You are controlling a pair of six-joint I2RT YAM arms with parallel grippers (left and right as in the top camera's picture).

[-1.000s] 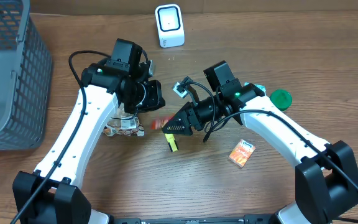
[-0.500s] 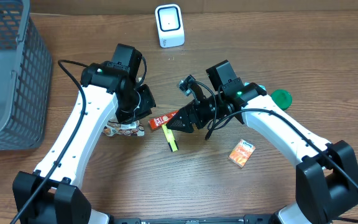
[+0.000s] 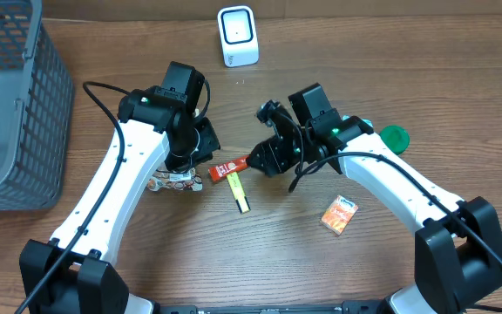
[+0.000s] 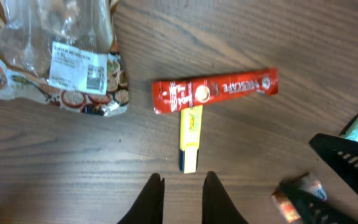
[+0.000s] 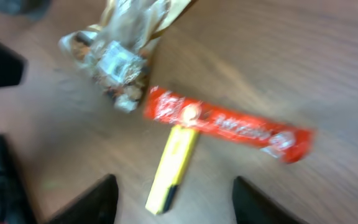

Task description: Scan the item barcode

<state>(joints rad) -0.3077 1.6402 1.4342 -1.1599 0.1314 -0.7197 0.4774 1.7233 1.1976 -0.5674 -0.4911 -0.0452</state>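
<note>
Next, I push the red stick's loose end (image 4: 267,81) with my closed right gripper and swing the red stick out of the way first, because it lies across the yellow stick's end (image 3: 231,173).
The white barcode scanner (image 3: 237,35) stands at the back of the table. A red Nescafe stick (image 3: 231,166) (image 4: 213,91) (image 5: 229,124) lies across the yellow stick's end between the two arms, held by neither gripper. One end of a yellow stick (image 3: 239,192) (image 4: 190,138) (image 5: 174,158) touches it. My left gripper (image 4: 183,193) hovers above the yellow stick's end, its jaws a narrow gap apart with nothing between them. My right gripper (image 5: 173,202) (image 3: 255,161) hangs just right of the red stick, half open and empty.
A clear snack bag (image 3: 174,180) (image 4: 55,50) with a white barcode label lies under the left arm. An orange packet (image 3: 340,215) and a green lid (image 3: 395,138) lie by the right arm. A grey wire basket (image 3: 7,105) fills the left edge.
The red stick, half hidden by the right gripper before, now lies on the table with its right end still hidden under the fingertips. The right gripper has pulled back from it and tilted down. The left wrist shifted slightly.
</note>
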